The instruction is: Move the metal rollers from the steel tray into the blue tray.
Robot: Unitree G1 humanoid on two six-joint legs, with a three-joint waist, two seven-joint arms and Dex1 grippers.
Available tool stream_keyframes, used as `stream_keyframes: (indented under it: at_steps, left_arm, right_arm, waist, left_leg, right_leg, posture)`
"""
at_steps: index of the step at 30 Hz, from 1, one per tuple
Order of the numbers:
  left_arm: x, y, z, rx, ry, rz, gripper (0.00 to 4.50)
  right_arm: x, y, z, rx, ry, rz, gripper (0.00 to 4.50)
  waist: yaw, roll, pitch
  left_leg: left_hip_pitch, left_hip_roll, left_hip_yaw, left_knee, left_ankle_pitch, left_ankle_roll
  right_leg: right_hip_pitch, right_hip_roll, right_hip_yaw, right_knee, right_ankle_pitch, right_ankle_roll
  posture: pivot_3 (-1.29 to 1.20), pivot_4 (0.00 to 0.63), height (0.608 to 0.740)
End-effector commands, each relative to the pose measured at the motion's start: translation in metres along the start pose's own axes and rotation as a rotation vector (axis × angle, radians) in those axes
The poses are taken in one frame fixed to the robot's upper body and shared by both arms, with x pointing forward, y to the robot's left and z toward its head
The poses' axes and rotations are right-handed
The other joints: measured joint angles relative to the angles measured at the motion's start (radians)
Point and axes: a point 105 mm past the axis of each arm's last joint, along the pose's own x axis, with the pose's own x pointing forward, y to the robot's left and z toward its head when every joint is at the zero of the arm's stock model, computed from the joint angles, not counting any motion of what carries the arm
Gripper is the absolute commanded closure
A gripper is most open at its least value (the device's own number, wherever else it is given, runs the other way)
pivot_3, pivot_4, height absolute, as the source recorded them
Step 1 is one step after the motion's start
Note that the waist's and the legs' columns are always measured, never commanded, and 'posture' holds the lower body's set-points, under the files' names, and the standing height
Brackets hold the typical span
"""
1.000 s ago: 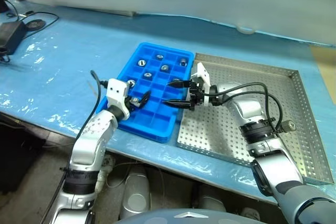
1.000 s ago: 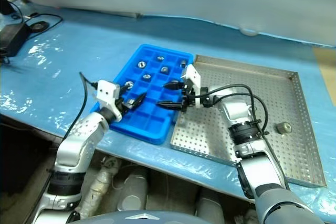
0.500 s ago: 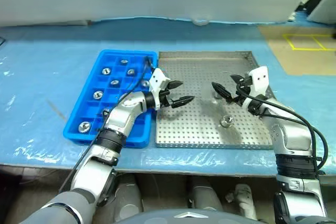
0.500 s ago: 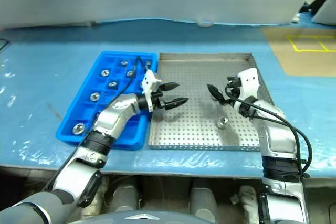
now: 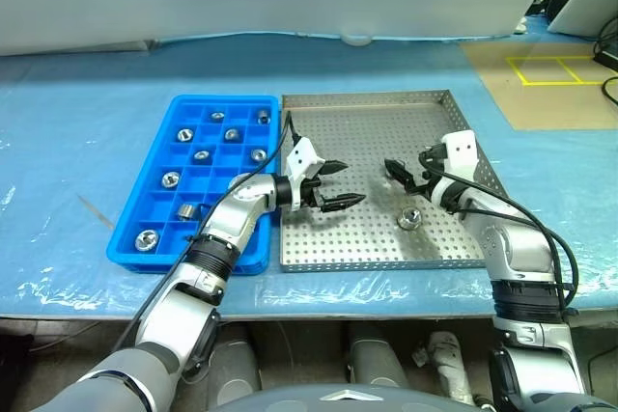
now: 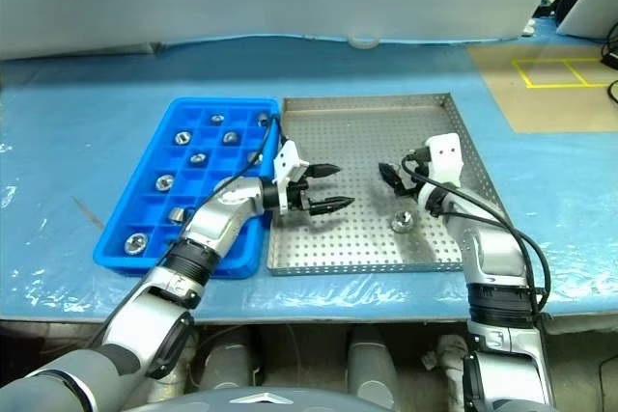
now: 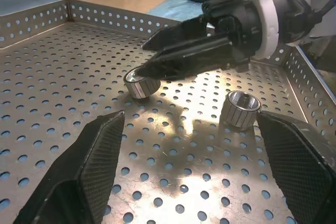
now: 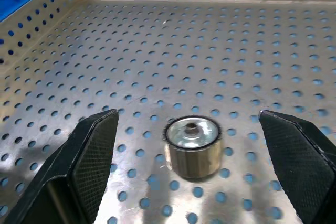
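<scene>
The metal roller [image 8: 193, 147] will fall over when the robot drops it into the blue tray, because a roller already lies sideways [image 5: 187, 211] in a roomy blue compartment.
The steel tray [image 5: 367, 238] lies right of the blue tray [image 5: 154, 163], edge to edge. Several metal rollers [image 5: 171, 178] sit in the blue tray's compartments. One roller [image 5: 408, 218] stands on the steel tray's perforated floor near its front right. A second roller [image 7: 140, 84] stands just under the right gripper's fingertips and also appears as the roller [image 8: 192, 145] ahead of the right gripper's fingers. My left gripper [image 5: 350, 183] hovers open over the left part of the steel tray, pointing right. My right gripper [image 5: 396, 177] faces it, open and empty, low over the tray.
The trays rest on a table covered in blue plastic sheet [image 5: 77, 142], whose front edge is close below them. The steel tray's raised rim [image 5: 463, 142] borders the right arm. A tan surface with yellow tape [image 5: 550, 69] lies at the far right.
The view has swung round. The left gripper moved from above the blue tray to over the steel tray. The right gripper moved from the blue tray's edge to the steel tray's right half.
</scene>
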Motion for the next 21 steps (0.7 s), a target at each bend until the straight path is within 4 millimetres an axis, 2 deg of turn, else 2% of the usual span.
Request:
stream_keyframes:
  at_steps: [1,4,6,8,11,15,21]
  left_arm:
    - [-0.007,0.004,0.004,0.020,-0.016,0.037,0.25]
    - [-0.009,0.004,0.005,0.016,-0.025,0.053,0.22]
    - [-0.010,0.005,0.006,0.014,-0.030,0.062,0.22]
    - [-0.012,0.006,0.006,0.014,-0.031,0.075,0.22]
    - [-0.015,0.008,0.008,0.018,-0.039,0.097,0.22]
    - [-0.024,0.015,0.016,0.025,-0.068,0.156,0.22]
    - [-0.046,0.019,0.018,0.039,-0.075,0.266,0.22]
  right_arm:
    - [0.010,-0.004,-0.012,-0.027,0.071,-0.019,0.00]
    - [0.014,-0.005,-0.018,-0.055,0.104,-0.016,0.56]
    - [0.015,-0.003,-0.014,-0.055,0.084,-0.007,1.19]
    - [0.016,-0.003,-0.005,-0.052,0.043,0.000,1.87]
    - [0.016,0.005,0.024,-0.024,-0.097,0.050,2.83]
    - [0.018,0.026,0.062,-0.022,-0.238,0.176,2.89]
    - [0.026,0.076,0.095,-0.047,-0.339,0.452,2.89]
  waist:
    - [0.002,0.000,0.000]
    - [0.003,0.000,0.000]
    - [0.004,0.000,0.000]
    - [0.004,0.000,0.000]
    - [0.004,0.000,0.000]
    - [0.004,0.000,0.000]
    - [0.022,0.000,0.000]
  left_leg:
    - [0.000,0.000,0.000,0.000,0.000,0.000]
    - [0.000,0.000,0.001,0.000,0.000,0.000]
    - [0.001,0.000,0.001,0.000,0.000,0.000]
    - [0.001,0.000,0.001,0.000,0.000,0.000]
    - [0.001,0.000,0.001,-0.001,0.000,0.000]
    - [-0.001,0.000,0.001,-0.001,0.000,0.000]
    - [0.000,0.001,0.001,-0.004,0.000,0.000]
  right_leg:
    - [0.000,0.000,0.000,0.000,0.000,0.000]
    - [0.000,0.000,0.000,0.000,0.000,0.000]
    - [0.001,0.000,0.000,0.000,0.000,0.000]
    - [0.001,0.000,0.000,0.000,0.000,0.000]
    - [0.000,0.000,0.000,0.000,0.000,0.000]
    - [-0.002,0.000,0.000,0.000,0.000,0.000]
    - [-0.002,0.000,-0.001,0.000,0.000,-0.001]
  posture:
    - [-0.27,0.150,0.740]
    - [-0.25,0.150,0.740]
    - [-0.24,0.150,0.740]
    - [-0.24,0.150,0.740]
    - [-0.22,0.150,0.740]
    - [-0.12,0.150,0.740]
    - [0.04,0.150,0.740]
